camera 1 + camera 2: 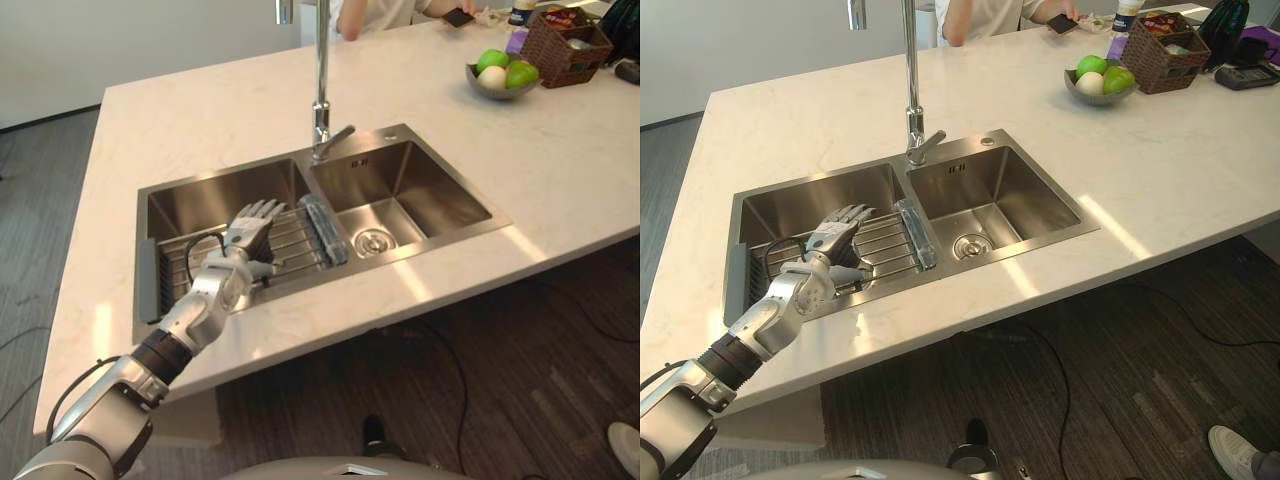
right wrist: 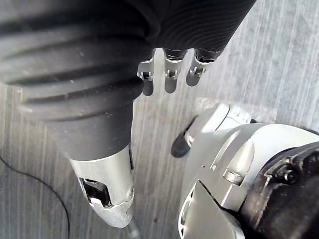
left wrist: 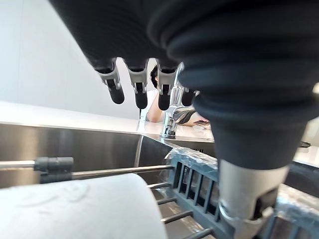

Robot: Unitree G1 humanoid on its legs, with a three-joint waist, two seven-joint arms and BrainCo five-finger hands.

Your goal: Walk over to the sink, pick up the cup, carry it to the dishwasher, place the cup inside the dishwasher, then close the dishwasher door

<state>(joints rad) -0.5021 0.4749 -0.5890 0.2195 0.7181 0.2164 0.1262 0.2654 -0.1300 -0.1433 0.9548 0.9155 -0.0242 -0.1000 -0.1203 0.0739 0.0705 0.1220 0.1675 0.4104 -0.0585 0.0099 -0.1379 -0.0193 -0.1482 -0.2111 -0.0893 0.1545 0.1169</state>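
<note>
The cup (image 3: 84,211) is lying on its side over the rack's open bars (image 3: 177,217), so I should expect it to be empty inside when I pick it up.
A white rounded cup (image 3: 75,209) lies on its side on the wire rack (image 1: 298,240) in the left basin of the steel sink (image 1: 330,292), just below my left hand. My left hand (image 1: 243,258) reaches over the rack with its fingers (image 3: 141,92) straight and spread, thumb apart, holding nothing. From the head views the hand covers the cup. My right hand (image 2: 170,74) hangs low over the grey floor with relaxed fingers and nothing in it.
A tall faucet (image 1: 322,90) rises behind the divider; the right basin (image 1: 400,195) holds nothing. A film-wrapped grey plastic end piece (image 1: 325,228) lies along the rack's right end. A fruit bowl (image 1: 490,92) and a wicker basket (image 1: 560,68) stand far right. A person (image 1: 375,12) is across the counter.
</note>
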